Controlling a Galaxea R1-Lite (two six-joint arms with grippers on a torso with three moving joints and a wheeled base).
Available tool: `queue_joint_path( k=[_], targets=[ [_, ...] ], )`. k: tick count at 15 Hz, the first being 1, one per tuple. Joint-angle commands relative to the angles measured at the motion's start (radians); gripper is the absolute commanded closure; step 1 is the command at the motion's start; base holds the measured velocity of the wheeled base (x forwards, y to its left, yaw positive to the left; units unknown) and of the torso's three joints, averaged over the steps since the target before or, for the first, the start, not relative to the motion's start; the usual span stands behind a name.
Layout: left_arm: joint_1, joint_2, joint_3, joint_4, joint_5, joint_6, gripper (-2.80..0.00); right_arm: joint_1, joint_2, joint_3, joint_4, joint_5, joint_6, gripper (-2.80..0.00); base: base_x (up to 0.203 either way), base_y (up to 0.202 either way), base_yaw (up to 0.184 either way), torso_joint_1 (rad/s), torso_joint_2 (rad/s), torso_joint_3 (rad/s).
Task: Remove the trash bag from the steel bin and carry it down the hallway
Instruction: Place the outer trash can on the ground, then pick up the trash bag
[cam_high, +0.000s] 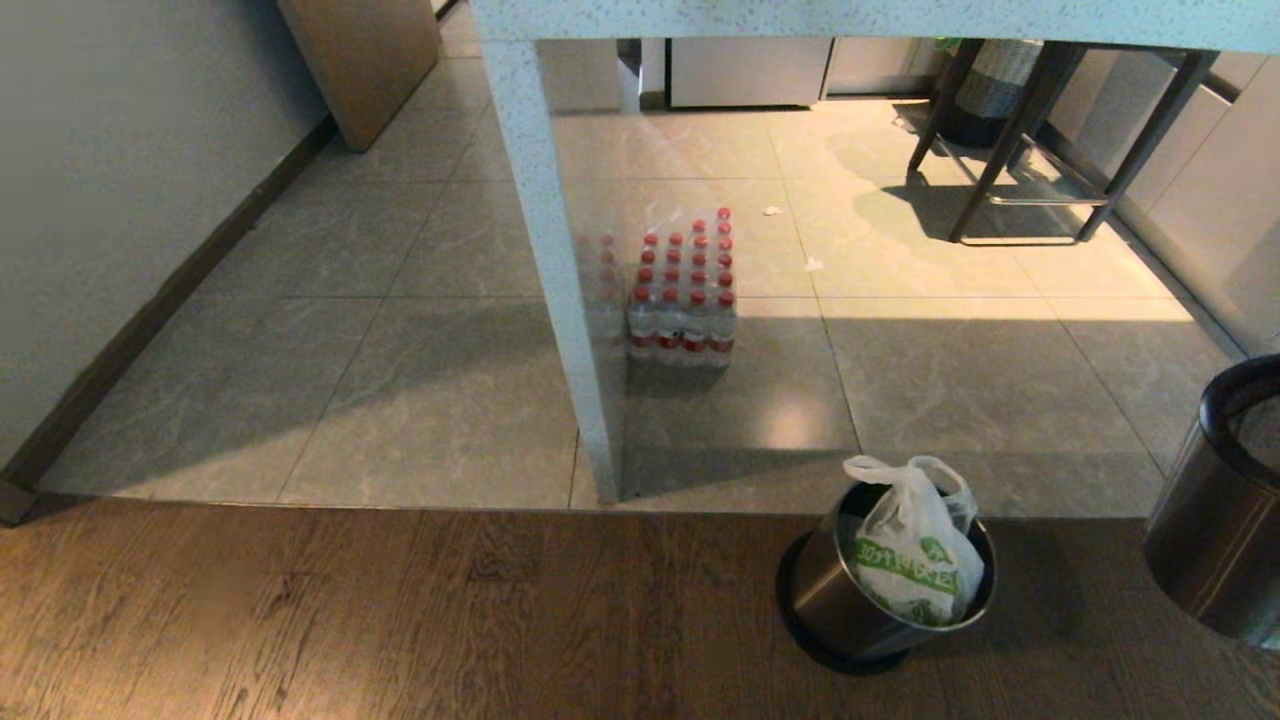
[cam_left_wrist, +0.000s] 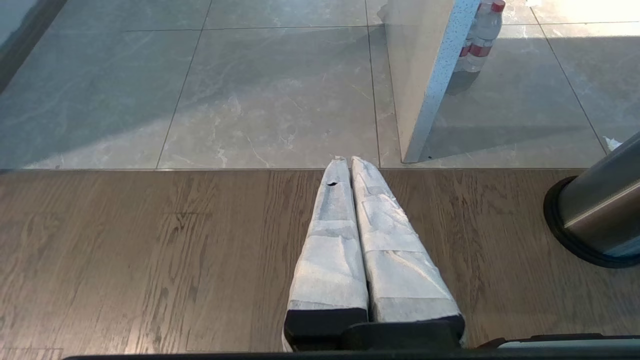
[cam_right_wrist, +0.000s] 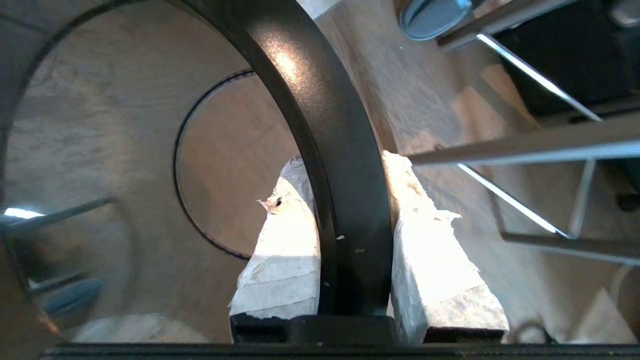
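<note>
My right gripper should keep lowering the steel sleeve (cam_high: 1221, 540), which hangs clear of the steel bin, until it rests on the open wood floor (cam_high: 1074, 606), and then let go.
The steel bin (cam_high: 850, 600) stands upright on the dark wood floor, on its black base. The trash bag (cam_high: 915, 560) sits in it, whitish with green lettering, its loop handles sticking up above the rim. At the right edge of the head view hangs a black ring (cam_high: 1225, 400) on top of a steel sleeve (cam_high: 1205, 540). My right gripper (cam_right_wrist: 345, 160) is shut on that black ring (cam_right_wrist: 345, 165), one finger inside and one outside. My left gripper (cam_left_wrist: 350, 161) is shut and empty, high above the wood floor, left of the steel bin (cam_left_wrist: 600, 210).
A speckled white table leg (cam_high: 560, 270) stands where the grey tiles meet the wood floor. Behind it is a shrink-wrapped pack of red-capped water bottles (cam_high: 683, 290). A dark metal stool (cam_high: 1040, 140), a striped basket (cam_high: 995, 75) and paper scraps (cam_high: 813, 264) lie further back.
</note>
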Motion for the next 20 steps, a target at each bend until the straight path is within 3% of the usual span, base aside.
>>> queue_joint_path(
  k=[1, 5, 9, 14, 15, 20],
  targets=[
    [0.000, 0.000, 0.000, 0.000, 0.000, 0.000, 0.00, -0.005, 0.215, -0.019, -0.099, -0.005, -0.008, 0.00, 0.000, 0.000, 0.000, 0.000, 0.00, 0.000],
    [0.000, 0.000, 0.000, 0.000, 0.000, 0.000, 0.00, 0.088, 0.345, -0.038, -0.172, 0.004, 0.034, 0.00, 0.000, 0.000, 0.000, 0.000, 0.00, 0.000],
    [0.000, 0.000, 0.000, 0.000, 0.000, 0.000, 0.00, 0.160, 0.404, -0.060, -0.175, 0.073, 0.184, 0.00, 0.000, 0.000, 0.000, 0.000, 0.00, 0.000],
    [0.000, 0.000, 0.000, 0.000, 0.000, 0.000, 0.00, 0.163, 0.493, -0.109, -0.188, 0.076, 0.187, 0.00, 0.000, 0.000, 0.000, 0.000, 0.00, 0.000],
    [0.000, 0.000, 0.000, 0.000, 0.000, 0.000, 0.00, 0.163, 0.494, -0.111, -0.195, 0.077, 0.188, -2.80, 0.000, 0.000, 0.000, 0.000, 0.00, 0.000],
    [0.000, 0.000, 0.000, 0.000, 0.000, 0.000, 0.00, 0.158, 0.420, -0.067, -0.218, 0.072, 0.189, -2.80, 0.000, 0.000, 0.000, 0.000, 0.00, 0.000]
  ],
)
